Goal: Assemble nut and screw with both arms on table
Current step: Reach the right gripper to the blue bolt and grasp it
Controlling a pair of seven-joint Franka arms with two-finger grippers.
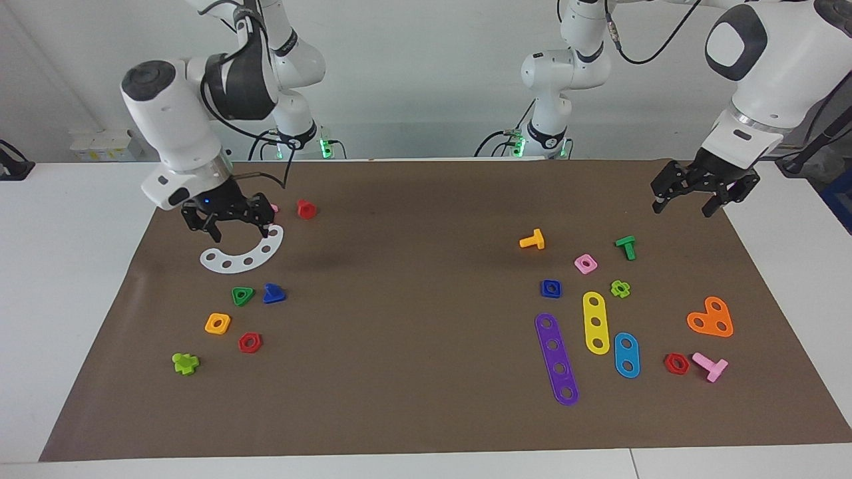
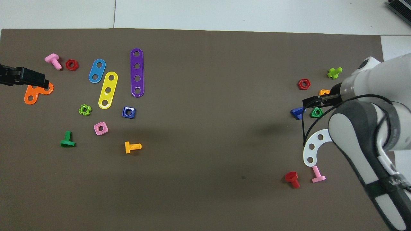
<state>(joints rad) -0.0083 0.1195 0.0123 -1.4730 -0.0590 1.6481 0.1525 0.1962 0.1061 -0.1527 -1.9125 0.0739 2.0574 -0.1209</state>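
My gripper will set the dark-blue screw (image 2: pixel 297 113) down in the middle of the mat, and the screw should stand steady by itself because the triangular head spreads broad and flat on the mat.
The dark-blue square nut (image 1: pixel 550 288) (image 2: pixel 128 112) lies flat on the brown mat (image 1: pixel 413 346) toward the left arm's end, beside the yellow strip. The dark-blue screw (image 1: pixel 273 293) (image 2: pixel 297 112) with the triangular head lies toward the right arm's end, beside a green triangular nut (image 1: pixel 242 296). My right gripper (image 1: pixel 238 229) (image 2: pixel 313 102) is open and empty, raised over the mat close to the screw. My left gripper (image 1: pixel 684 206) (image 2: pixel 32 78) is open and empty, raised over the mat's edge at its own end.
Around the blue nut lie a pink square nut (image 1: pixel 586 263), an orange bolt (image 1: pixel 532 240), a green bolt (image 1: pixel 626 247), purple (image 1: pixel 557 359), yellow and blue strips and an orange plate (image 1: pixel 711 318). Around the screw lie an orange square nut (image 1: pixel 217 323), a red hex nut (image 1: pixel 250 342) and a red bolt (image 1: pixel 306 209).
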